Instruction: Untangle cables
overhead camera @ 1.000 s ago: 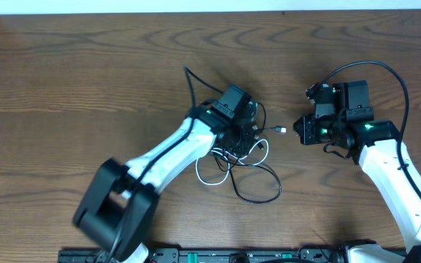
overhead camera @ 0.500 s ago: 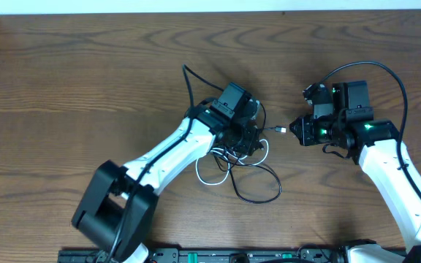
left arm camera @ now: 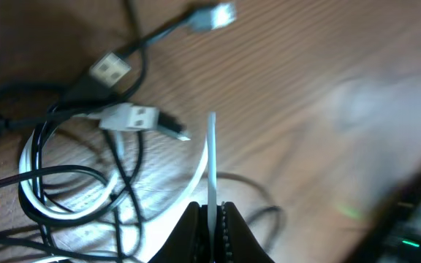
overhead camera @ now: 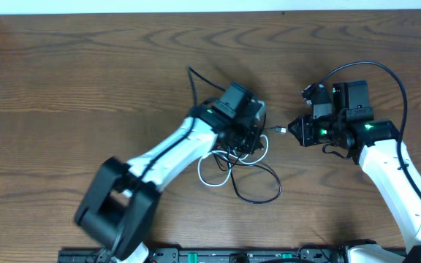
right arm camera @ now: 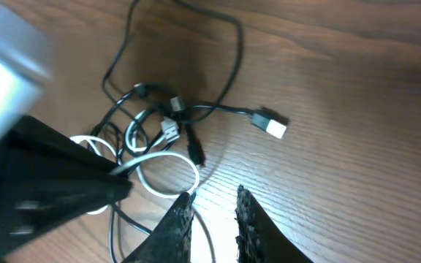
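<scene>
My left gripper is holding the white cable amid black cables (overhead camera: 230,158). Next, my right gripper grabs the white loop (overhead camera: 266,149) so that my left gripper is free for the black cables.
The cables lie in a tangle (overhead camera: 234,162) at mid-table: a white cable (overhead camera: 205,177) looped among thin black cables (overhead camera: 258,199). My left gripper (overhead camera: 248,131) sits over the tangle. In the left wrist view it (left arm camera: 212,213) is shut on the white cable (left arm camera: 211,157), which rises straight from the jaws. A white plug (left arm camera: 134,117) and two black-corded plugs (left arm camera: 110,68) lie beyond. My right gripper (overhead camera: 296,131) is open and empty, just right of a small plug (overhead camera: 279,130). In the right wrist view its jaws (right arm camera: 212,203) hover over the white loop (right arm camera: 168,169), near that plug (right arm camera: 272,126).
A thick black cord (overhead camera: 386,73) fixed to the right arm arcs above it. The table's far edge meets a white wall strip (overhead camera: 196,6). The left arm's white link (overhead camera: 168,153) crosses the front left. Bare wood (overhead camera: 64,80) lies to the left.
My left gripper has shifted slightly right over the tangle with the white cable in it. My right gripper has crept left toward the small plug.
</scene>
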